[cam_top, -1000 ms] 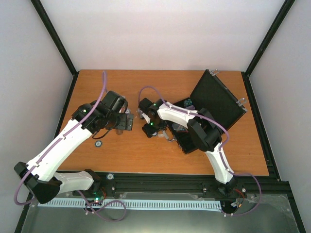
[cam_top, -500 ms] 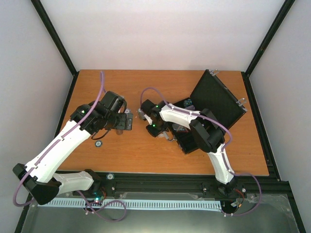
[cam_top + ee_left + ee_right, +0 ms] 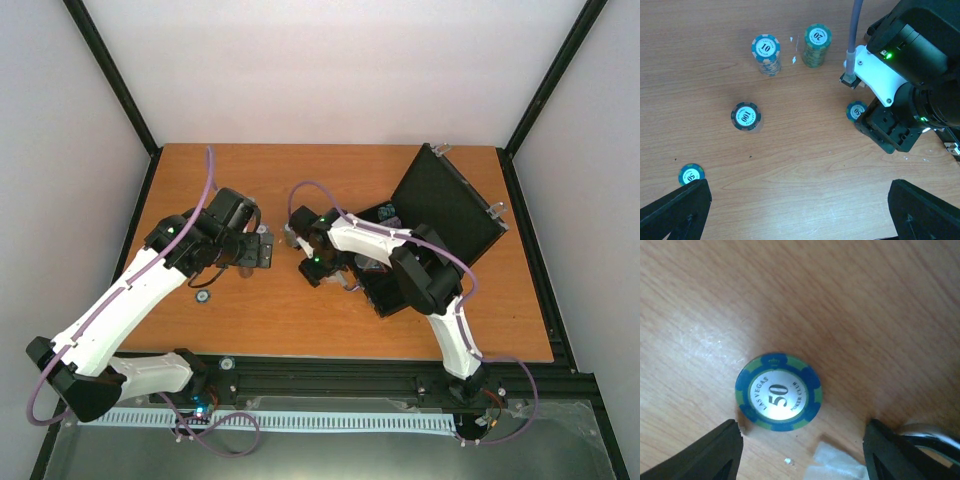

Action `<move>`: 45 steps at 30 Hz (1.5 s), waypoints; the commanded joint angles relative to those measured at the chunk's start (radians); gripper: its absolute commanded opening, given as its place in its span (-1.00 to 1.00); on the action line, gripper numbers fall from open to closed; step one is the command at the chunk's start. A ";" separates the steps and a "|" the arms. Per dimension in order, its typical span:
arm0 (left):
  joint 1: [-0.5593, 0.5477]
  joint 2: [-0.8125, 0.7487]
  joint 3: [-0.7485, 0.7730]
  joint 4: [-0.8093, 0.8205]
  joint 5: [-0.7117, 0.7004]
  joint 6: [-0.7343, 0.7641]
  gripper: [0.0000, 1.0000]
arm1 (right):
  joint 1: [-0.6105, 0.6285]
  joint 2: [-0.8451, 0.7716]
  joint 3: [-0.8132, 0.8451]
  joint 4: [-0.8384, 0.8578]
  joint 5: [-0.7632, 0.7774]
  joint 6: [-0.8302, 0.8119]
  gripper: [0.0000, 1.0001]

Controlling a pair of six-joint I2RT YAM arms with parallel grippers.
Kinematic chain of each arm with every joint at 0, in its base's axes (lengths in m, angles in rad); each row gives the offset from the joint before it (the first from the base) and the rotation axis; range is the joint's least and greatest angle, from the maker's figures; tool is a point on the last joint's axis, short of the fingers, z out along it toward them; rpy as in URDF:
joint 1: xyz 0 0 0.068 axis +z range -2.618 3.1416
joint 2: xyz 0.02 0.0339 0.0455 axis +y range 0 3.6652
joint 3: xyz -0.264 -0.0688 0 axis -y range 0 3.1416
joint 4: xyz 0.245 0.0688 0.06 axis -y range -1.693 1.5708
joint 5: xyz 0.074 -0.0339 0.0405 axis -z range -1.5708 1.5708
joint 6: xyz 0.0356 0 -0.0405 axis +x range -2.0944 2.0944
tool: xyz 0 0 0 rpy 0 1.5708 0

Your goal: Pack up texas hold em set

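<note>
Next, I move forward and get my right gripper's fingers around the chip's rim (image 3: 816, 395) before closing, as the "50" chip (image 3: 779, 393) lies flat ahead of the fingers, nearer one of them.
The black case (image 3: 446, 203) of the texas hold em set stands open at the back right, its base mostly hidden under my right arm. A single blue-green "50" chip (image 3: 778, 391) lies flat on the wood just ahead of my right gripper (image 3: 802, 450), which is open and not touching it. My left gripper (image 3: 800, 215) hovers wide open over bare wood. In the left wrist view the "10" stack (image 3: 766, 54), the "20" stack (image 3: 817, 45), the "100" stack (image 3: 746, 116) and a lone chip (image 3: 691, 175) stand apart, and the "50" chip (image 3: 856, 110) lies beside the right gripper.
A small round disc (image 3: 202, 296) lies on the table near the left arm. A white scrap (image 3: 835, 467) sits between the right fingers, below the chip. Black frame rails border the tabletop (image 3: 300, 320).
The right gripper has shifted slightly over the "50" chip and its jaws have narrowed then widened. The left arm has barely moved.
</note>
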 commanded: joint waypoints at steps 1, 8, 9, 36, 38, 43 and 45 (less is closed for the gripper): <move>0.003 -0.016 0.007 0.003 -0.011 -0.012 0.99 | 0.006 -0.021 0.019 -0.050 0.014 0.004 0.44; 0.004 -0.017 0.000 0.004 -0.008 -0.010 1.00 | 0.007 0.069 0.107 -0.067 -0.017 -0.019 0.48; 0.003 -0.018 -0.001 0.003 -0.009 -0.009 0.99 | 0.006 0.083 0.121 -0.070 -0.016 -0.019 0.48; 0.003 -0.020 -0.009 0.004 -0.018 -0.006 1.00 | 0.043 0.145 0.047 -0.046 0.059 0.003 -0.38; 0.003 -0.023 -0.009 0.001 -0.022 -0.006 1.00 | 0.043 0.126 0.054 -0.050 0.077 0.009 -0.39; 0.004 -0.025 -0.010 0.002 -0.022 -0.007 1.00 | 0.044 0.057 0.109 -0.083 0.082 0.020 -0.39; 0.003 -0.024 -0.007 0.004 -0.021 -0.007 0.99 | 0.044 0.035 0.132 -0.098 0.075 0.020 -0.39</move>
